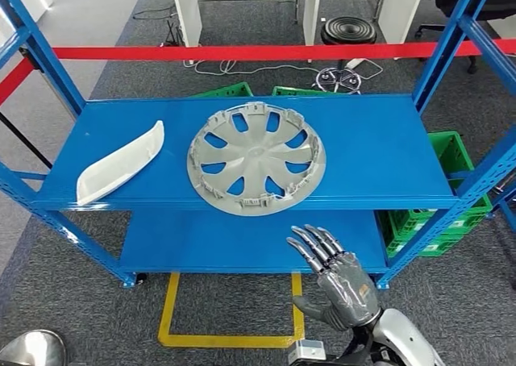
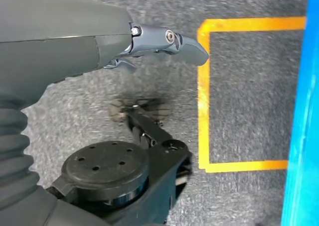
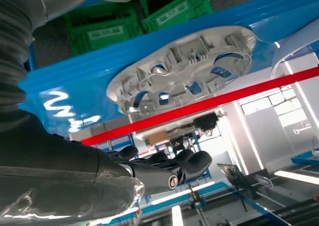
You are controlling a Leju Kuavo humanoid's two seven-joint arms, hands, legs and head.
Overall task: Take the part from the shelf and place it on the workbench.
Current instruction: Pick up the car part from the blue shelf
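Observation:
My gripper will lift the wheel cover with the thin wire ring [image 1: 237, 109] still hooked on, because the ring runs through the upright clips around the wheel cover's rim [image 1: 251, 201].
A grey wheel cover [image 1: 256, 158] lies flat on the top board of the blue shelf [image 1: 377, 148], near its front edge; the right wrist view shows the wheel cover [image 3: 180, 69] from low in front. A white curved trim part [image 1: 120, 163] lies at the shelf's left end. My right hand [image 1: 338, 277] is raised in front of the shelf, below and slightly right of the wheel cover, fingers spread and holding nothing, apart from the cover. My left hand [image 2: 161, 42] hangs over the grey carpet with nothing in it, its fingers stretched out.
The shelf's lower board [image 1: 243, 241] is bare. Green crates [image 1: 453, 189] stand behind and to the right of the shelf. A red barrier tape [image 1: 243, 52] runs behind it. A yellow floor square [image 1: 231, 318] is marked in front. Blue uprights [image 1: 450, 43] frame the shelf.

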